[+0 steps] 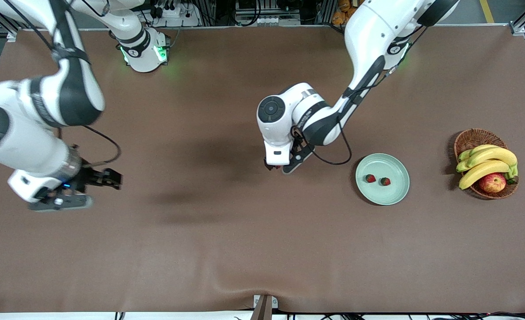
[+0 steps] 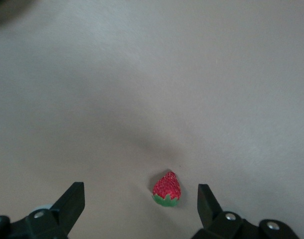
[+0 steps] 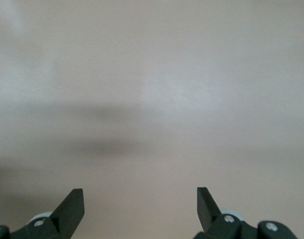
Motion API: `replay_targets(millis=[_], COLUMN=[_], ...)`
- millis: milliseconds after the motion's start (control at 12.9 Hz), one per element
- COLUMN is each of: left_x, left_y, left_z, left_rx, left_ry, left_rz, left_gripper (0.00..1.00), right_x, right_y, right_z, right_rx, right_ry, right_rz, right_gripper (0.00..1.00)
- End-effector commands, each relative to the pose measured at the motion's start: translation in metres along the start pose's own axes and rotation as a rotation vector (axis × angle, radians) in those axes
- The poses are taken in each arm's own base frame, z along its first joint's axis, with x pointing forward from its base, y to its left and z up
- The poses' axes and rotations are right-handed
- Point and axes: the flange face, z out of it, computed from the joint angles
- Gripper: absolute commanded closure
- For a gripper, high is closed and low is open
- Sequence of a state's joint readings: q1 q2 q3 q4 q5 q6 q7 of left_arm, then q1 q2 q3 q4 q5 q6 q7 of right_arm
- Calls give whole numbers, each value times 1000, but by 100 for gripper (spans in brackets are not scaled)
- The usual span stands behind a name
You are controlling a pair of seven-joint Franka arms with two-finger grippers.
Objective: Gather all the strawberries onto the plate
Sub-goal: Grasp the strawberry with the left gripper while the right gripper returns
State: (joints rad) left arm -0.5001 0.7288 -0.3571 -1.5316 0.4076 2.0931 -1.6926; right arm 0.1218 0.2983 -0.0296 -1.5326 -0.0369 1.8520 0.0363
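The plate (image 1: 382, 179) is far across from the robot's right gripper, so next the left gripper grabs the strawberry (image 2: 167, 189) between its open fingers and brings it to the plate.
The pale mint-green plate (image 1: 393, 192) lies toward the left arm's end of the table. Two strawberries (image 1: 370, 178) (image 1: 385, 181) lie on it side by side. The third strawberry (image 2: 167, 189) lies on the brown table, toward the right arm's end from the plate. My left gripper (image 1: 280, 168) hangs low over this berry and hides most of it in the front view. In the left wrist view the gripper (image 2: 141, 193) is open, with the berry between its fingers, closer to one fingertip (image 2: 204, 191). My right gripper (image 1: 113, 178) (image 3: 140, 195) is open and empty over bare table at the right arm's end.
A brown wicker basket (image 1: 469, 138) with bananas (image 1: 486, 162) and a red-yellow apple (image 1: 492, 182) stands at the left arm's end of the table, past the plate. The brown table cover (image 1: 226, 240) has a ripple near the front edge.
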Motion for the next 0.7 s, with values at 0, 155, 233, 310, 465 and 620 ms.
replay_targets(millis=[0,155,233,310,465,620], left_x=[-15,-18,-19,-22,-28,-29], left_y=[12,14,13,14,14,14], left_z=[17,28,38,43,48,51], left_rx=[-47,-51,-40,-42,-42,-42], left_ry=[15,25,21,17,11,7], left_rz=[60,76,80,83,90,86], left_gripper=[0,9,16,20,24,28], right_x=[-41,-66,-80,-92,-105,-113], right_y=[48,83,98,107,119,121], right_z=[-45,-73,-88,-103,-117,-126], right_rx=[12,16,19,22,26,26], right_ry=[-41,-73,-85,-82,-95,-92], right_rz=[37,80,82,95,117,132], right_gripper=[0,0,0,0,0,0])
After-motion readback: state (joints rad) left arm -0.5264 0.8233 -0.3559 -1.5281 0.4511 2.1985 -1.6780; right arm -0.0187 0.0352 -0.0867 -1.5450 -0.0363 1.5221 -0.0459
